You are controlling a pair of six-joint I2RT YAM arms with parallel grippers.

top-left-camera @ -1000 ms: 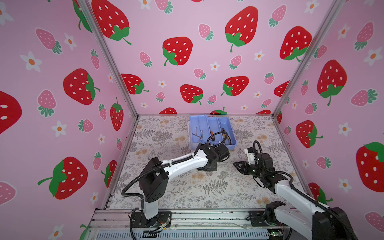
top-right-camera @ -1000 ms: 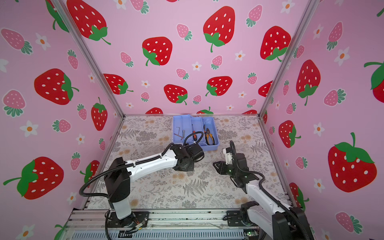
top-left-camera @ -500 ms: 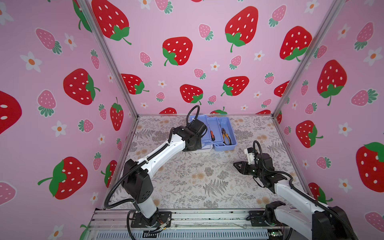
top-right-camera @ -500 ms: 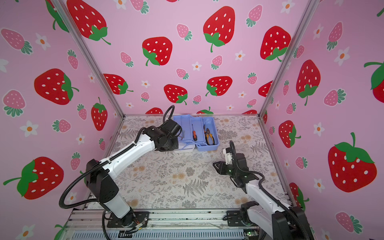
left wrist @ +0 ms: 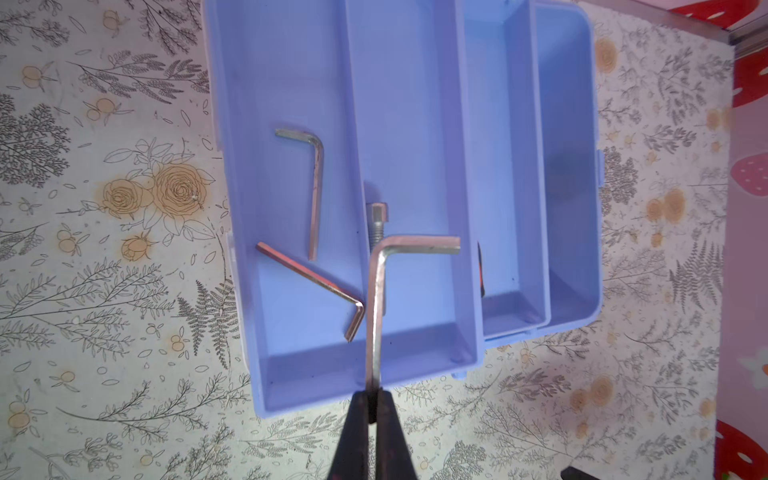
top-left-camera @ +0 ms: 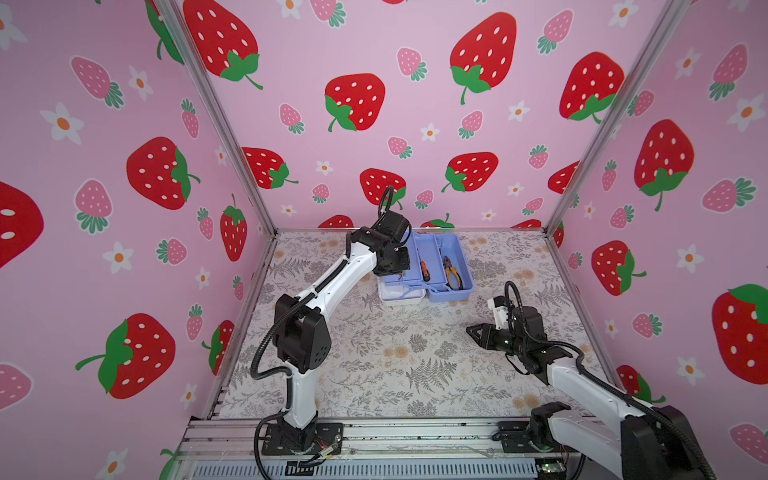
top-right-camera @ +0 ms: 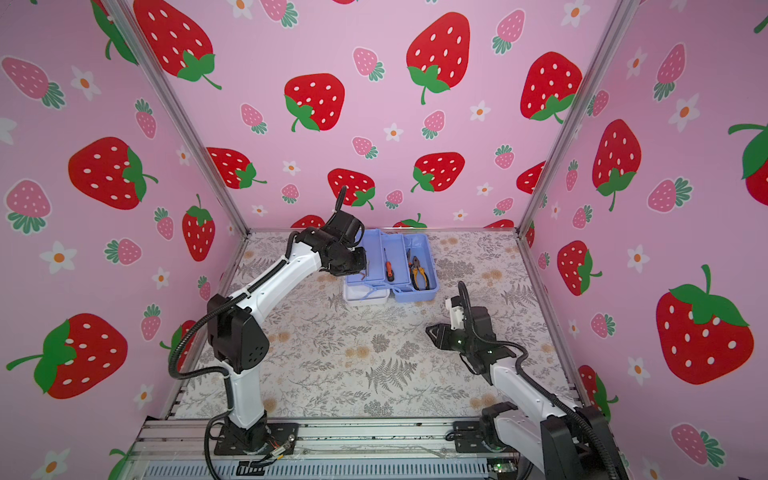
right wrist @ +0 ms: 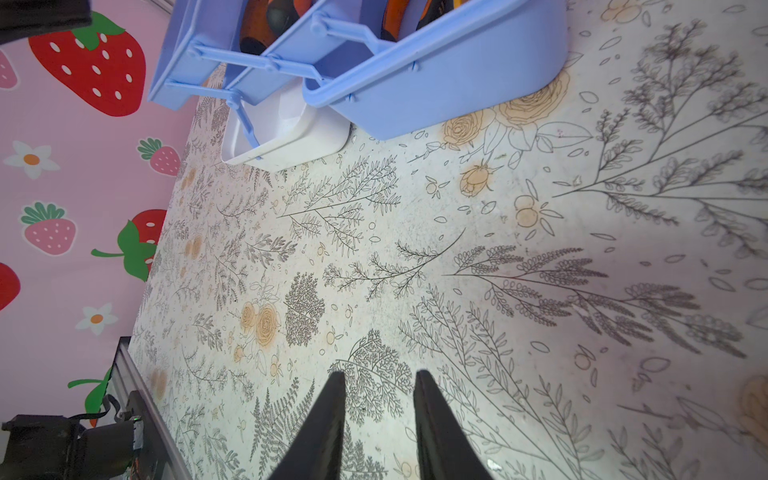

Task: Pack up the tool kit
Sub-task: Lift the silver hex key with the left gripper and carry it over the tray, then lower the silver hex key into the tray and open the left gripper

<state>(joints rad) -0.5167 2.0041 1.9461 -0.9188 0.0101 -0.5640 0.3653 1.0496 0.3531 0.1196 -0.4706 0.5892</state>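
Note:
The held hex key points along the hex keys' compartment, so my left gripper should keep moving to that compartment's empty far end and let go there.
The tool kit lies open at the back middle of the table, its blue trays spread and its white lid under the left tray. My left gripper is shut on a silver hex key, which hangs over the tool kit. Below it, one compartment holds two more hex keys, and a bolt lies in the compartment beside it. My right gripper stands open and holds nothing, low over the table right of centre.
An orange-handled screwdriver and pliers lie in the kit's right trays. Pink strawberry walls close in the left, back and right sides. A metal rail with both arm bases runs along the front edge.
My left arm has swung from in front of the kit round its left side and now hangs over its left tray. The right arm has not moved.

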